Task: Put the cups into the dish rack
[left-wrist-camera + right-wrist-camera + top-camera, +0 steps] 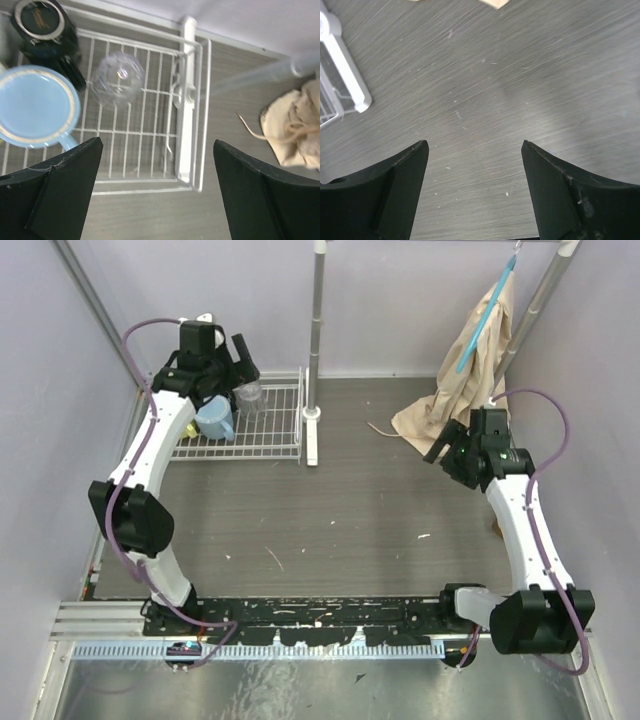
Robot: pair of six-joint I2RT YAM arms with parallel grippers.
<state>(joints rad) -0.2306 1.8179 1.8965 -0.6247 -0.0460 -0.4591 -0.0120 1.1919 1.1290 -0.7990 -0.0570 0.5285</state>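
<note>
The brown-based cup (497, 527) stands free of the beige cloth and my right gripper is open, so it should head there next until its fingers straddle the cup's rim.
The dish rack (270, 425) is a white wire basket at the back left of the table. In it stand a light blue mug (35, 107), a black mug (42, 25) with a cream ring around a black centre, and a clear glass (117, 80). The blue mug (215, 420) and the glass (248, 393) also show from above, partly under the left arm. My left gripper (157, 142) hangs open above the rack, holding nothing. My right gripper (474, 142) is open over bare table, far right of the rack.
An upright white-grey pole (316, 330) stands on a white base (186, 100) right against the rack's right side. A beige cloth (460, 390) hangs at the back right and bunches on the table. Purple walls close in both sides and the back.
</note>
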